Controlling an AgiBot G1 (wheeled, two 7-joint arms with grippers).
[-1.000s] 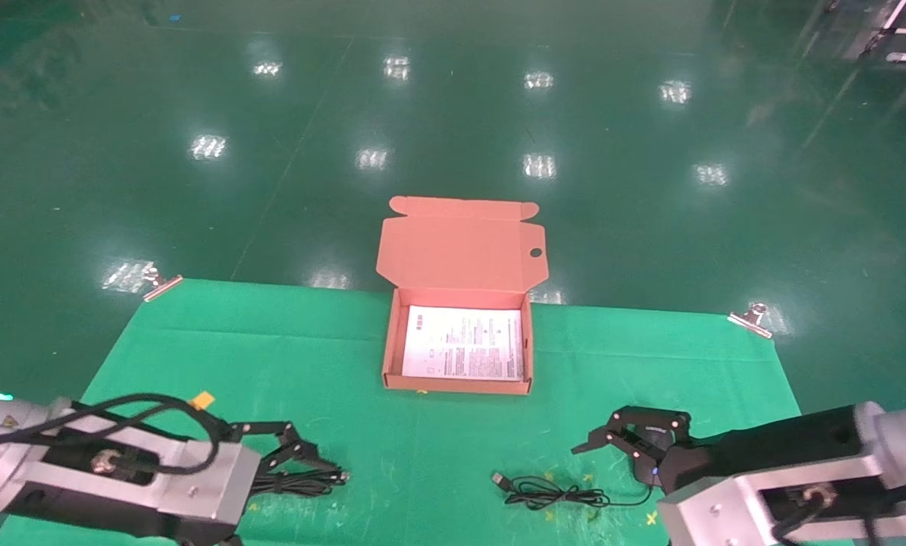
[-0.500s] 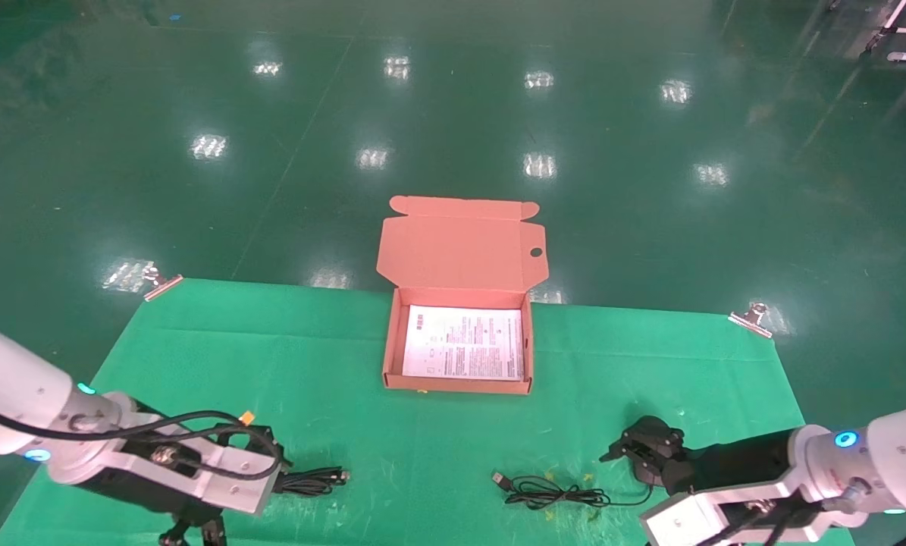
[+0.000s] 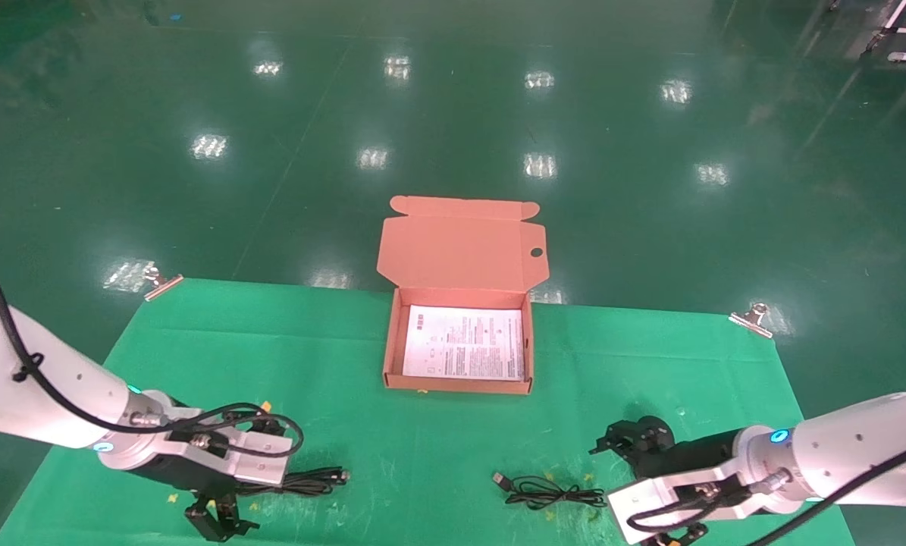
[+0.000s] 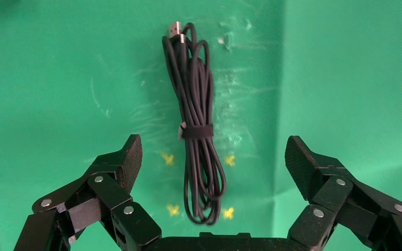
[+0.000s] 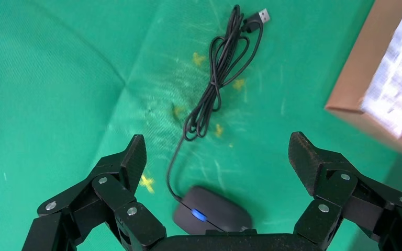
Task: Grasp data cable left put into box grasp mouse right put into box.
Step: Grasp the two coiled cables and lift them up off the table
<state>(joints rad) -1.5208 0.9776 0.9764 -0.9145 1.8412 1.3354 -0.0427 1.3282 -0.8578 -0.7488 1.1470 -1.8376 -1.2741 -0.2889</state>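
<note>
I should keep lowering my right gripper toward the cord's near loops (image 3: 591,497) and close it there, since the mouse's coiled cord (image 3: 554,493) runs lengthwise ahead of its open fingers.
The data cable (image 4: 193,104), a tied black bundle, lies on the green cloth (image 3: 346,364) at front left; it also shows in the head view (image 3: 316,481). My left gripper (image 4: 213,140) is open and hangs over the bundle's looped end, one finger on each side, apart from it; in the head view (image 3: 229,509) it is beside the cable's left end. The black mouse (image 5: 212,217) with a blue wheel lies under my open right gripper (image 5: 217,137), which shows at front right (image 3: 634,441). Its cord (image 3: 547,493) trails left. The open orange box (image 3: 459,383) holds a white sheet.
The box's lid (image 3: 460,243) stands up behind it at the cloth's far edge. Metal clips (image 3: 752,318) hold the cloth's far corners. Yellow marks dot the cloth round the cable and the cord. A box corner (image 5: 356,78) shows in the right wrist view.
Both arms have swung so the wrists point down. The left gripper has drawn back to the cable's left end, and the right gripper has come down over the mouse. Both stay open.
</note>
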